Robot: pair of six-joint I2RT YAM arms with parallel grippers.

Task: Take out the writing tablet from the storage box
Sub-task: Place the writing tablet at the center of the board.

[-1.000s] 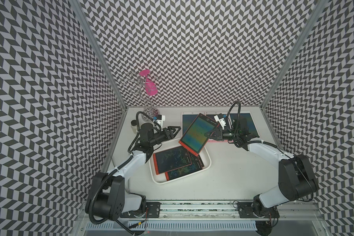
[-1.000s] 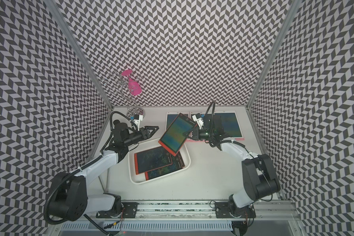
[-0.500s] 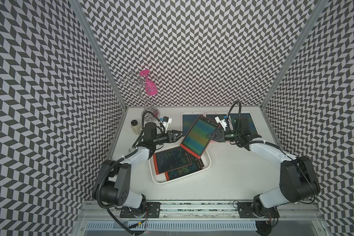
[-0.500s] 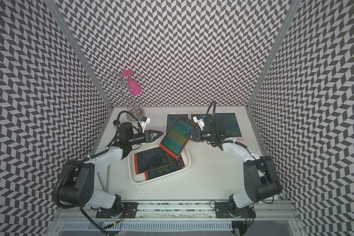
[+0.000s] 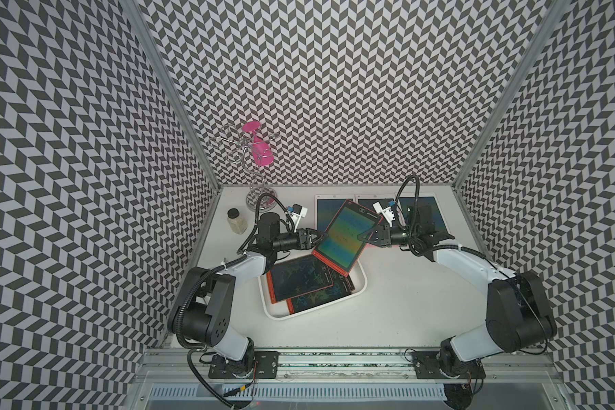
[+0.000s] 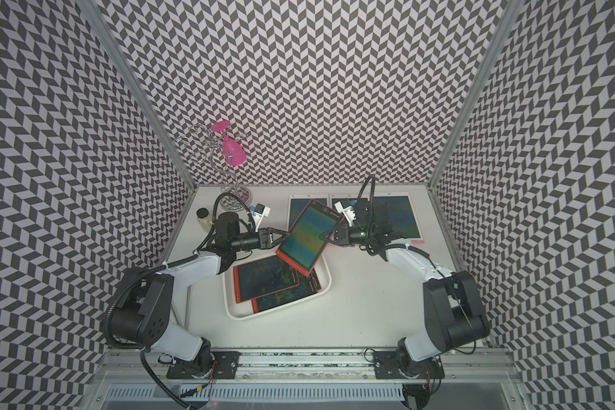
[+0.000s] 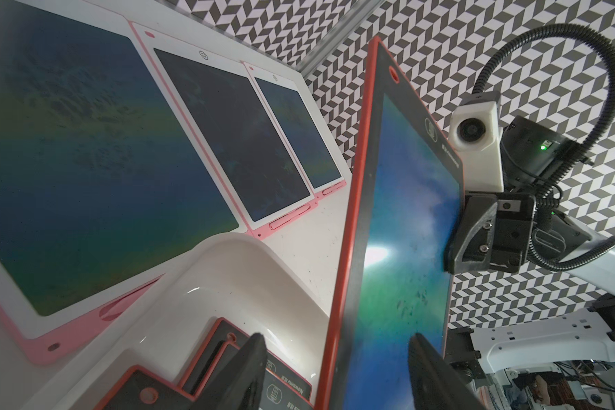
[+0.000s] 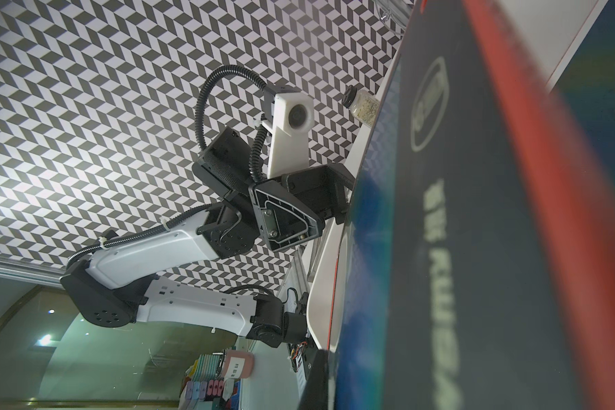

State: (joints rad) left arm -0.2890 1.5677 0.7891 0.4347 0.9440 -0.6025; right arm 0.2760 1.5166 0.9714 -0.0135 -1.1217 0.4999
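Note:
My right gripper is holding the tablet's edge (image 5: 371, 229) toward the clear space and is blocking the way there. Next, my left gripper grabs the opposite edge (image 5: 330, 228) and carries the tablet.
A red-framed writing tablet (image 5: 347, 238) hangs tilted above the back right corner of the white storage box (image 5: 274, 314). My right gripper (image 5: 362, 237) is shut on the tablet's right edge. In the right wrist view the tablet (image 8: 441, 248) fills most of the right half of the picture. My left gripper (image 5: 321, 235) is open, its jaws straddling the tablet's left edge without closing on it. In the left wrist view one finger (image 7: 426, 362) stands in front of the screen (image 7: 398, 248) and the other to the left of the red frame. Two more red-framed tablets (image 5: 299, 280) lie stacked in the box.
White and pink-framed tablets (image 5: 329, 216) lie side by side along the back of the table, partly under the right arm. A small jar (image 5: 237, 222) and a wire stand (image 5: 260, 198) carrying a pink cup (image 5: 260, 151) are in the back left corner.
My left gripper has come down and a little right to the raised tablet's left edge. The right gripper has kept the tablet aloft, holding it nearly still.

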